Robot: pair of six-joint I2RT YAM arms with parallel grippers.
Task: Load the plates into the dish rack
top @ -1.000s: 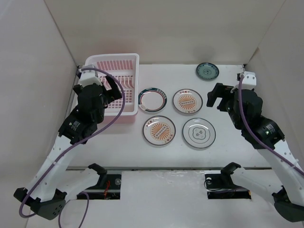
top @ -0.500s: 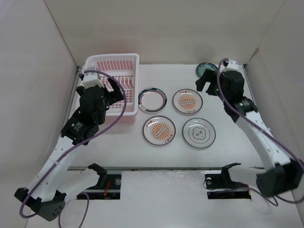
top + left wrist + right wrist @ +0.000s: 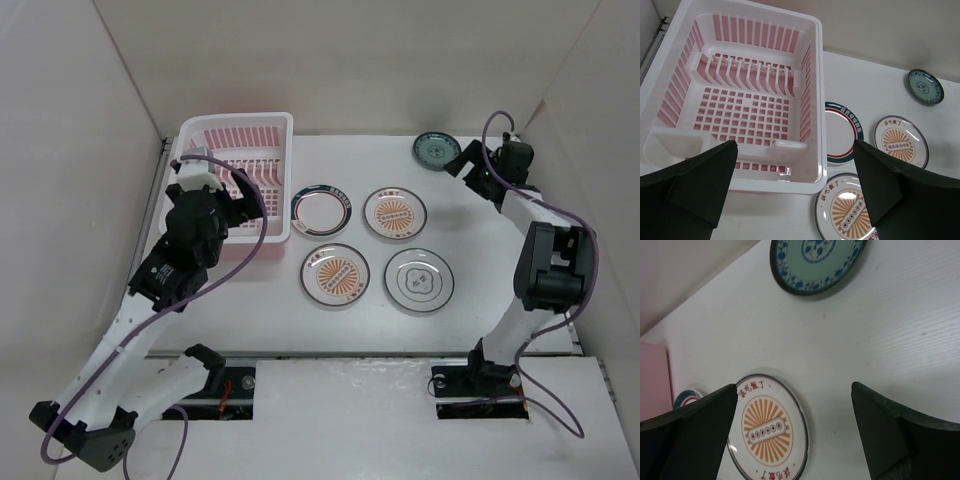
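Note:
The dark green plate (image 3: 436, 150) is clear of its neighbours and next to my open right gripper, so I keep moving toward its rim (image 3: 458, 153) until the fingers are on both sides of it.
The pale pink dish rack (image 3: 236, 122) stands at the back left with nothing in it. Five plates lie flat on the table: a teal-rimmed one (image 3: 321, 210), two with orange sunbursts (image 3: 394, 213) (image 3: 335, 273), a white one with a grey pattern (image 3: 419, 280) and a dark green one (image 3: 436, 149) at the back. My left gripper (image 3: 240, 190) hovers open over the rack's near right corner (image 3: 790, 180). My right gripper (image 3: 472, 165) is open and holds nothing, just right of the dark green plate (image 3: 815, 260), with the far sunburst plate (image 3: 767, 427) beside its left finger.
White walls close in the table on the left, back and right. The right arm is stretched along the right wall. The teal-rimmed plate (image 3: 840, 131) lies right beside the rack's right wall.
The right arm has swung from the middle right to the back of the table, ending beside the dark green plate. The left gripper has shifted slightly over the rack. Both stayed open.

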